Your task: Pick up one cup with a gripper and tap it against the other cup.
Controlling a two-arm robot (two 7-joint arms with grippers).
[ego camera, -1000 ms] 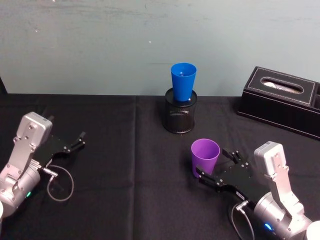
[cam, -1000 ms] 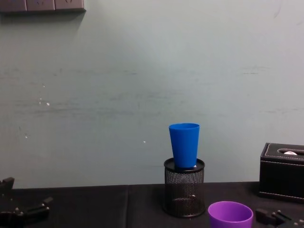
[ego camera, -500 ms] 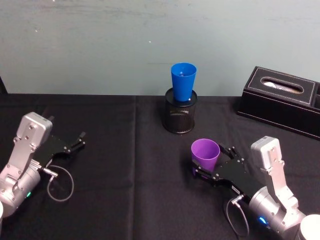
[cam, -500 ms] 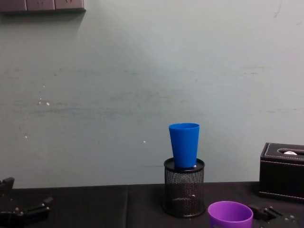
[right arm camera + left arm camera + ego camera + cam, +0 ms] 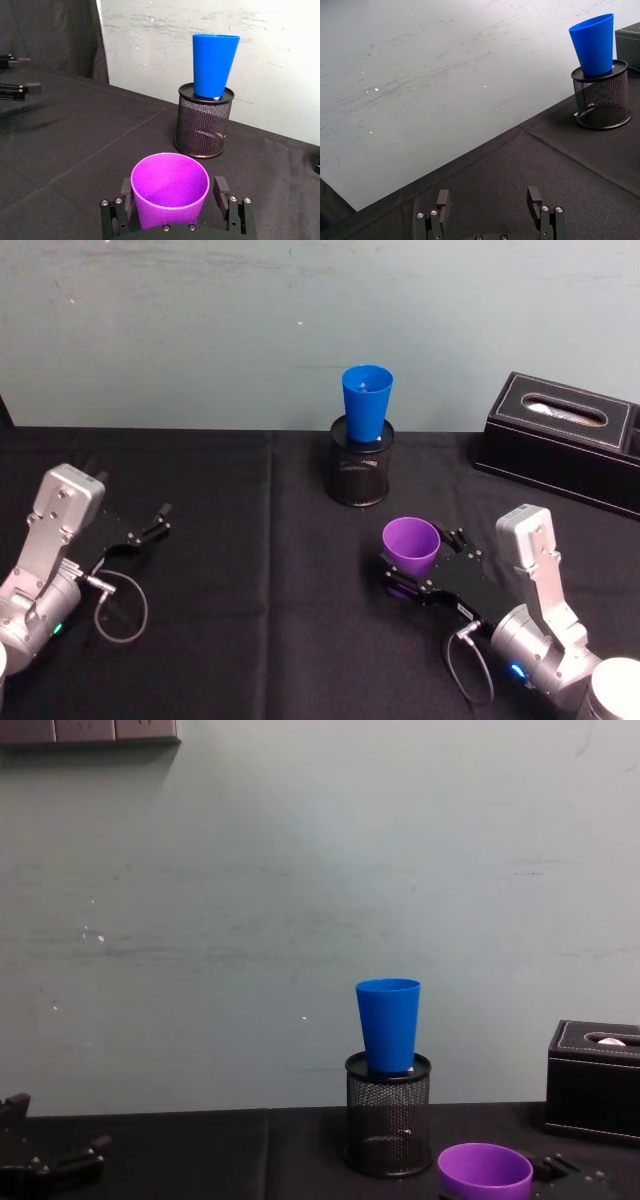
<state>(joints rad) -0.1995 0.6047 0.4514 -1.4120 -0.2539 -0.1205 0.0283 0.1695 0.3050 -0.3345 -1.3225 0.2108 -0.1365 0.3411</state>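
Observation:
I expect the blue cup [image 5: 389, 1025] to stay upright when I tap the purple cup against it, because the blue cup's base rests flat inside the mesh holder's rim [image 5: 389, 1075].
The short purple cup [image 5: 411, 545] stands upright on the black cloth at the front right. My right gripper [image 5: 420, 558] is open, with one finger on each side of the purple cup [image 5: 170, 190] low on its wall. A small gap shows at one finger [image 5: 221, 191]. The tall blue cup [image 5: 366, 403] stands upright on a black mesh holder [image 5: 360, 475] behind it, near the wall. The two cups are apart. My left gripper [image 5: 155, 522] rests open and holding nothing at the left of the table; its wrist view shows the open left gripper [image 5: 488, 200].
A black tissue box [image 5: 565, 440] sits at the back right by the wall. A grey cable [image 5: 120, 605] loops on the cloth beside the left arm. The black cloth [image 5: 260, 570] between the two arms is bare.
My right gripper has slid forward along the table, so its fingers now flank the purple cup. Neither cup has moved, and the left arm is still.

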